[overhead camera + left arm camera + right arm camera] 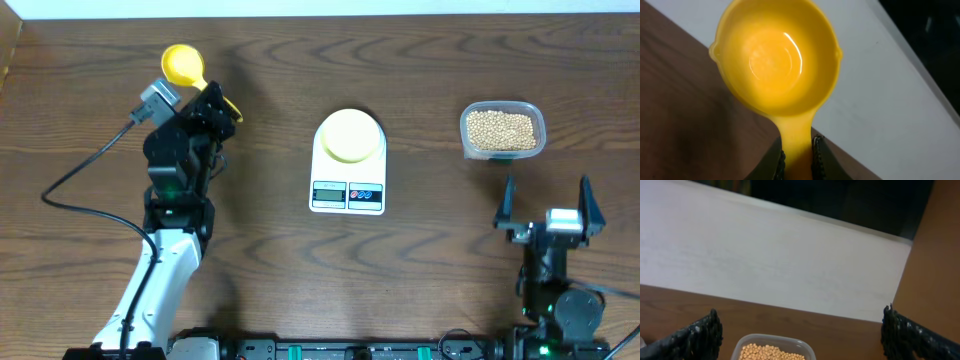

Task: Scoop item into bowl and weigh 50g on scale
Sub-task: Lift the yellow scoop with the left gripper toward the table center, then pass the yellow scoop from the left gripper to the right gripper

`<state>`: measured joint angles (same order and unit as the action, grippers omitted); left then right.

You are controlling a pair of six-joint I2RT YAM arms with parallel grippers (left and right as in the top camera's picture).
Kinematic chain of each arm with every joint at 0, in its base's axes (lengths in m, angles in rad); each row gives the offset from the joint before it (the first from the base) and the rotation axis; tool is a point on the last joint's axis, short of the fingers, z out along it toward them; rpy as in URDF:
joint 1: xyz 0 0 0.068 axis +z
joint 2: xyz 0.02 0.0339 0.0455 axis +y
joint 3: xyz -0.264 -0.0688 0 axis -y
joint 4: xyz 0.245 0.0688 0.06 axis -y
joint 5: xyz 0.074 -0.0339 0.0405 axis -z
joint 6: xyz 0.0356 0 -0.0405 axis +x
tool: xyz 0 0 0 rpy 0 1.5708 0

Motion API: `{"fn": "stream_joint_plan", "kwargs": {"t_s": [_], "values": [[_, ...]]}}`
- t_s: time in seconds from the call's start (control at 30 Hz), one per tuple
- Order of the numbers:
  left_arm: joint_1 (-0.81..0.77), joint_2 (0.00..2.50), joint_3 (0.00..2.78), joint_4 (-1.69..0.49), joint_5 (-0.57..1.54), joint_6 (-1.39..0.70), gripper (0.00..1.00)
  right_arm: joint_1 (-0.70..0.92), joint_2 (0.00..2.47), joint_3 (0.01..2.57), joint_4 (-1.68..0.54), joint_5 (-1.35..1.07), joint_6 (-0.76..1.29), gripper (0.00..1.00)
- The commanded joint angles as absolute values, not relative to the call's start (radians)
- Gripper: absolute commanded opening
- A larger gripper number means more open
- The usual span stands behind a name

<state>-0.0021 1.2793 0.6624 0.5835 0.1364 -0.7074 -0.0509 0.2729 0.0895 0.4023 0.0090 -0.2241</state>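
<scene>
The yellow scoop [183, 65] is in my left gripper, across the scale from the clear tub, so next my right gripper grabs the handle's loose end [236, 112] before it scoops.
The pale yellow-green bowl [350, 134] sits on the round platform of the white scale [348, 195] at the table's middle. Tan beans [500, 128] fill a clear plastic tub [535, 112] at the back right; they also show in the right wrist view [771, 353]. My left gripper [214, 103] is shut on the handle of a yellow scoop [184, 66] at the back left. In the left wrist view the scoop's cup [775, 57] is empty and the fingers [798, 160] clamp its handle. My right gripper [546, 206] is open and empty, just in front of the tub.
A black cable [75, 180] runs from the left arm across the table's left side. A pale wall [765, 260] borders the table's far edge, close behind the scoop and the tub.
</scene>
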Motion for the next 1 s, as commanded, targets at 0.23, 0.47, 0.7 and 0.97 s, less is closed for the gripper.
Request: {"fn": "stream_joint_plan", "kwargs": {"t_s": [0.23, 0.47, 0.7, 0.97], "values": [[0.0, 1.279, 0.983, 0.315, 0.149, -0.712, 0.07, -0.053, 0.929, 0.72, 0.377, -0.214, -0.284, 0.99], [0.041, 1.291, 1.188, 0.199, 0.26, -0.772, 0.07, -0.054, 1.288, 1.226, 0.09, -0.373, -0.169, 0.99], [0.109, 1.366, 1.25, 0.247, 0.334, -0.958, 0.07, -0.053, 1.5, 1.493, -0.182, -0.477, -0.169, 0.99], [0.118, 1.567, 1.25, 0.341, 0.508, -1.24, 0.07, -0.048, 1.552, 1.491, -0.213, -0.622, -0.085, 0.99]]}}
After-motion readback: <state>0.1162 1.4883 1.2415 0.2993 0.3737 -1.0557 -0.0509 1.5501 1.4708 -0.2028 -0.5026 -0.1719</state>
